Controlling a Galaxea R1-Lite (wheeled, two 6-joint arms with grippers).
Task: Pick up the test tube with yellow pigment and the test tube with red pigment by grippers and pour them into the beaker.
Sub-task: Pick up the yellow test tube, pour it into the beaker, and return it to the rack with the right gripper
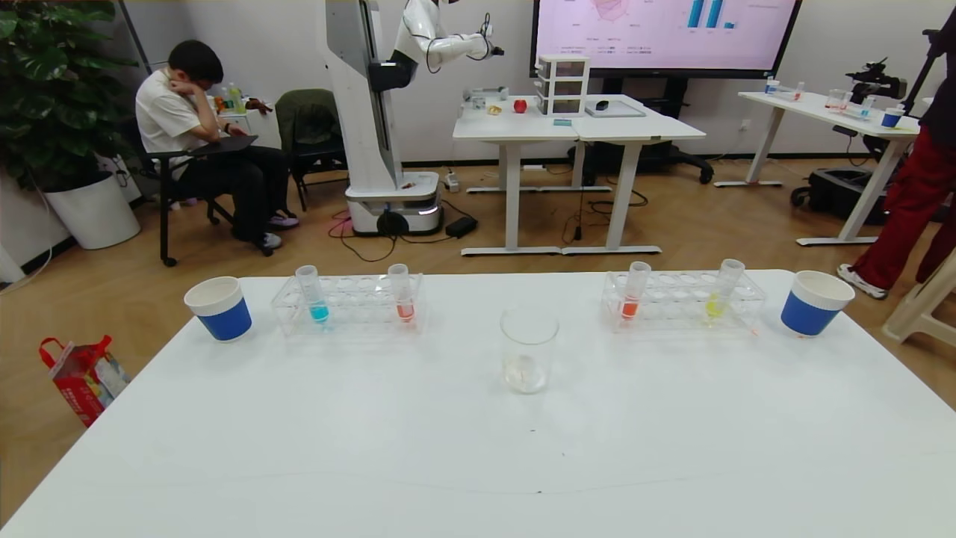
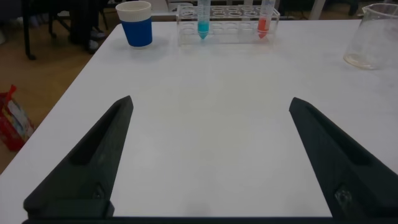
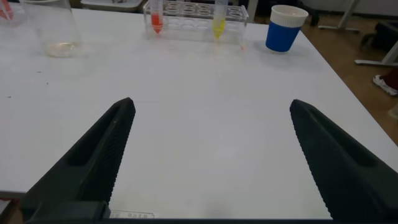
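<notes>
I expect the beaker (image 1: 529, 351) to hold only a shallow yellow layer when I pour, because the yellow pigment fills just the tip of the yellow-pigment tube (image 1: 714, 306).
The clear beaker (image 1: 529, 351) stands at the middle of the white table. The yellow-pigment tube (image 1: 721, 293) and a red-pigment tube (image 1: 633, 294) stand upright in the right rack (image 1: 676, 308). Another red tube (image 1: 402, 294) stands in the left rack (image 1: 358, 308). Neither gripper shows in the head view. My left gripper (image 2: 211, 101) is open and empty over bare table near the front, well short of the left rack. My right gripper (image 3: 212, 102) is open and empty, well short of the yellow tube (image 3: 219, 20) and the red tube (image 3: 156, 17).
A blue-liquid tube (image 1: 314, 296) stands in the left rack. Blue cups with white rims stand at the far left (image 1: 219, 308) and far right (image 1: 814, 302) of the table. Beyond the table's back edge are floor, desks and people.
</notes>
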